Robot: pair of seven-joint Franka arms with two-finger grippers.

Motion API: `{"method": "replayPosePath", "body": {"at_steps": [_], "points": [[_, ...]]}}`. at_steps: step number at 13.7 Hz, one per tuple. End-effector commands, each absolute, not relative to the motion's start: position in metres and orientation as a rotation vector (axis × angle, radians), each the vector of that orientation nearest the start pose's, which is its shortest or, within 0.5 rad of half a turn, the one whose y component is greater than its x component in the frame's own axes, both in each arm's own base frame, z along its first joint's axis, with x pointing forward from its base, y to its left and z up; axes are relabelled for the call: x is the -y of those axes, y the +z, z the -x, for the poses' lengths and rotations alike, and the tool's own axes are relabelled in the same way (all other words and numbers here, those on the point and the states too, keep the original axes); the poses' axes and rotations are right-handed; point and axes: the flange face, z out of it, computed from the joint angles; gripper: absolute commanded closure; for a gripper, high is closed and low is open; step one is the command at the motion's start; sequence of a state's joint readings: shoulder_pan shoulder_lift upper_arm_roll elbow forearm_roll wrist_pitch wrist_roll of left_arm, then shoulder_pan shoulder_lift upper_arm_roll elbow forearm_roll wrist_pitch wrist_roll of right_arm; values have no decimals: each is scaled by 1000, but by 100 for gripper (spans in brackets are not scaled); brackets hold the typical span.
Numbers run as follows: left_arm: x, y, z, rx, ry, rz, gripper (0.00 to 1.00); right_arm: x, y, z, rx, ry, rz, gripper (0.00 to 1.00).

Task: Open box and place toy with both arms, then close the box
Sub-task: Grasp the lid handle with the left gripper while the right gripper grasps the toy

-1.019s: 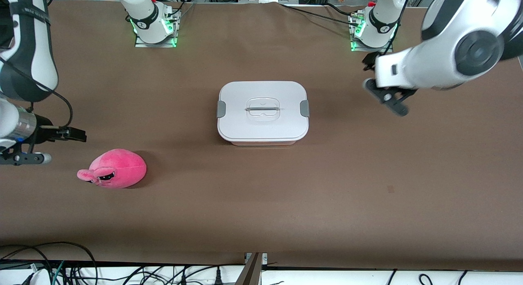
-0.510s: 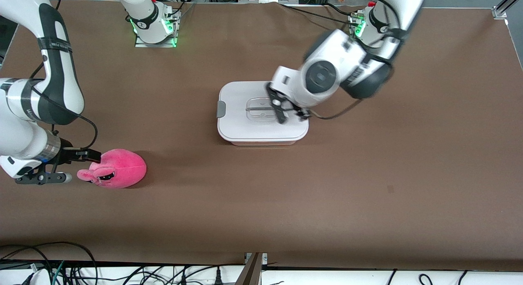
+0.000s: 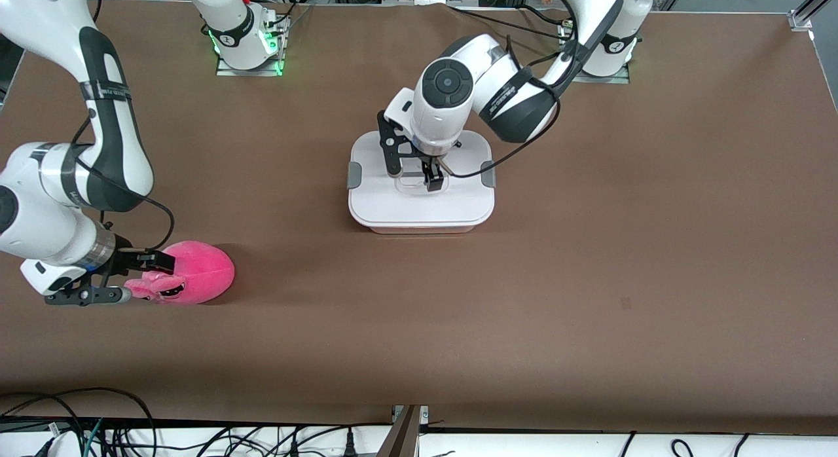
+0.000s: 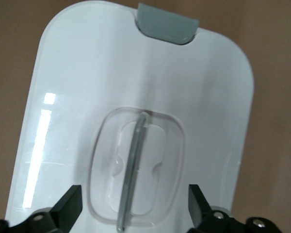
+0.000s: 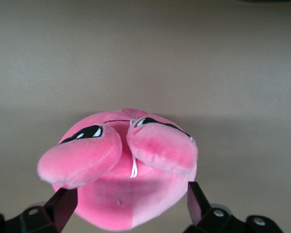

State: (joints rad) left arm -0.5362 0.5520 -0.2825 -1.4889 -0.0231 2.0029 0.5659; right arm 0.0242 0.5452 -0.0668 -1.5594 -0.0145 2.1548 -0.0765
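Plump plush fills the space between my right gripper's fingers. The pink plush toy will squash into a narrow pinch when I grip it.
The box stands shut at the table's middle, with a white lid, grey side clips and a clear recessed handle. My left gripper is open just over the lid; in the left wrist view its fingers straddle the handle, with one clip in view. The pink plush toy lies toward the right arm's end of the table, nearer the front camera than the box. My right gripper is open with its fingers on either side of the toy's face end.
The brown table cover spreads around both things. Both arm bases stand along the table's edge farthest from the front camera. Cables hang below the edge nearest that camera.
My left arm swung in from its end of the table, and its gripper now hovers over the lid's handle. My right gripper moved in low around the toy's face end.
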Motion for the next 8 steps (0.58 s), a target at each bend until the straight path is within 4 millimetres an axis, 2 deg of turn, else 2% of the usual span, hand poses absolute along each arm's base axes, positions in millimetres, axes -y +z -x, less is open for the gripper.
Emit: {"method": "replayPosePath", "body": {"at_steps": [1,2,3,4,5,6,7,8], "points": [[492,354,-507,-2079,26,2546,32,22,316,-694,61,-115,3175,0],[491,351,-508,-2077,34,2549,43,22,313,-694,61,-128,3175,0],[491,351,-508,-2077,34,2549,59,22,308,-693,62,-121,3176,0],[491,351,-508,-2077,34,2549,83,22,307,-694,61,-130,3175,0],[491,351,-508,-2077,34,2549,97,22,307,-695,62,-145,3173,11],[492,350,-507,-2079,39,2549,100,22,307,-695,67,-147,3173,45],[492,351,-507,-2079,41,2548,100,21,307,-695,69,-147,3173,72],[493,353,-505,-2084,42,2545,100,20,306,-695,74,-145,3173,91]]}}
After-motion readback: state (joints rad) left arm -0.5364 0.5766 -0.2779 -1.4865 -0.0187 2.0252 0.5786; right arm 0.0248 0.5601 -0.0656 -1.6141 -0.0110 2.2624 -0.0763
